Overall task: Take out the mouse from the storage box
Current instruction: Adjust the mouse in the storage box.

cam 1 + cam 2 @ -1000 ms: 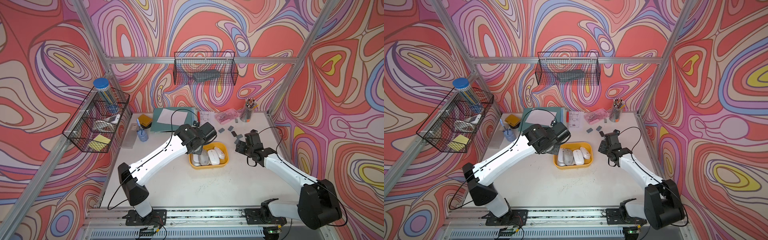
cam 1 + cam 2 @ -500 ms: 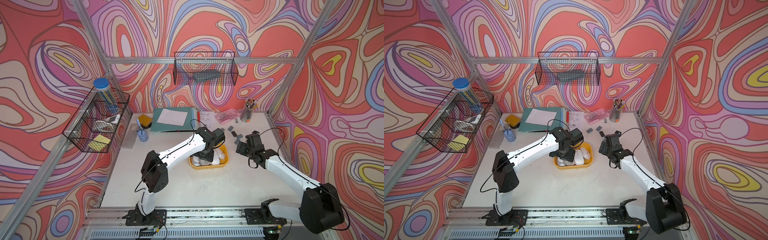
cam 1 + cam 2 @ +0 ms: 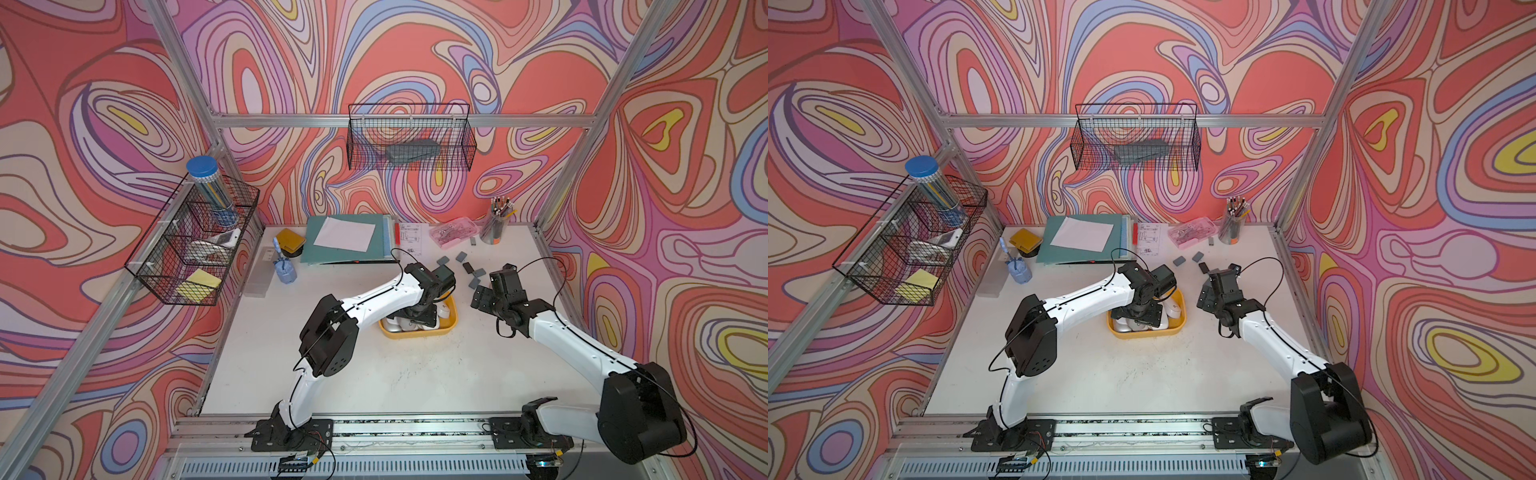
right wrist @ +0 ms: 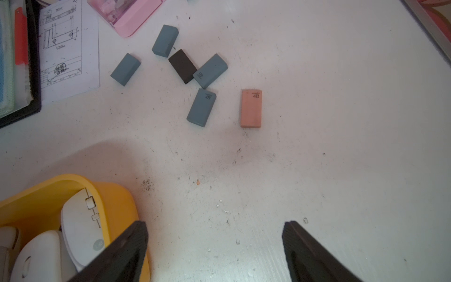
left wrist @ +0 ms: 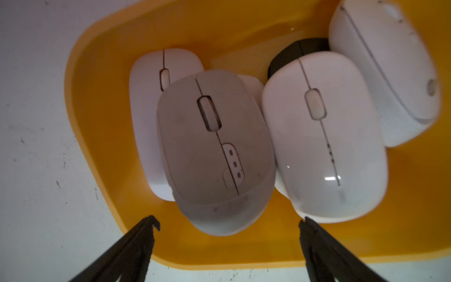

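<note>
The grey mouse [image 5: 213,145] lies at a slant to the left gripper's fingers, against the white mouse, so the robot should turn that gripper in line before it takes hold of the grey mouse's sides [image 5: 270,181].
The yellow storage box [image 5: 97,73] holds several mice lying side by side, white and grey. In both top views my left gripper [image 3: 419,316] hangs low over the storage box [image 3: 451,328] and hides most of its contents. The left wrist view shows the left gripper [image 5: 228,220] open, its fingers straddling the near end of a grey mouse [image 5: 214,151] without touching it. A white mouse [image 5: 324,146] lies right beside it. My right gripper [image 4: 215,224] is open over bare table beside the storage box [image 4: 114,195], holding nothing.
Several grey erasers [image 4: 201,107], a black one and a salmon eraser [image 4: 251,108] lie behind the right gripper. A pink case [image 4: 127,14], a drawing sheet [image 4: 68,48], folders [image 3: 345,245] and a pencil cup [image 3: 494,226] line the back. Wire baskets [image 3: 409,141] hang on the walls.
My left arm has swung to the right over the box and come down, and its jaws went from shut to wide open. The right jaws have opened wider.
</note>
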### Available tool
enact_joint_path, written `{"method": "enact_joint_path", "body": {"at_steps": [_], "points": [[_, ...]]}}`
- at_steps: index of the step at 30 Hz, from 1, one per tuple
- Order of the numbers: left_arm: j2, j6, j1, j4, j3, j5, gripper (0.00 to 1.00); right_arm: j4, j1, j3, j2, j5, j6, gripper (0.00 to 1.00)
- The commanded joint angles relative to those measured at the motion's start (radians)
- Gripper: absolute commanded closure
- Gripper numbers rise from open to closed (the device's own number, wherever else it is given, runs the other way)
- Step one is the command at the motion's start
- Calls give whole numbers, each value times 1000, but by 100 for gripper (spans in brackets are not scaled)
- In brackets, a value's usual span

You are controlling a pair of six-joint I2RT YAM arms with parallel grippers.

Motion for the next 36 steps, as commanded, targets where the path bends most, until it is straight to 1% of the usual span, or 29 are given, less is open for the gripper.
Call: {"method": "enact_joint_path", "body": {"at_steps": [1,5,8,14,17,19,21,22,24,27,29,33,36], "points": [[-6,-33,-2,25,-3,-71,4,14,3,-21,-12,10,-8,11],[6,-48,17,47,-20,-89,4,16,4,-22,-12,2,-8,11],[19,-54,41,79,-46,-66,6,18,4,-26,-15,1,-9,11],[43,-48,47,95,-51,-67,10,27,3,-29,-15,-1,-9,11],[52,-46,46,82,-47,-83,14,27,3,-30,-14,-7,-10,11],[49,-45,47,74,-52,-98,22,27,3,-32,-14,-5,-10,11],[41,-44,48,75,-65,-107,27,30,3,-34,-15,-7,-8,11],[35,-39,47,79,-72,-107,27,32,4,-33,-14,-10,-8,11],[28,-31,47,82,-74,-111,26,32,4,-34,-12,-12,-9,11],[30,-13,48,66,-53,-126,16,32,4,-33,-11,-16,-7,11],[42,-3,47,29,-20,-130,11,29,4,-32,-12,-18,-7,11],[39,18,46,-35,9,-149,9,31,3,-32,-12,-32,-7,10],[9,60,44,-29,1,-166,8,44,4,-37,-8,-41,-6,10]]}}
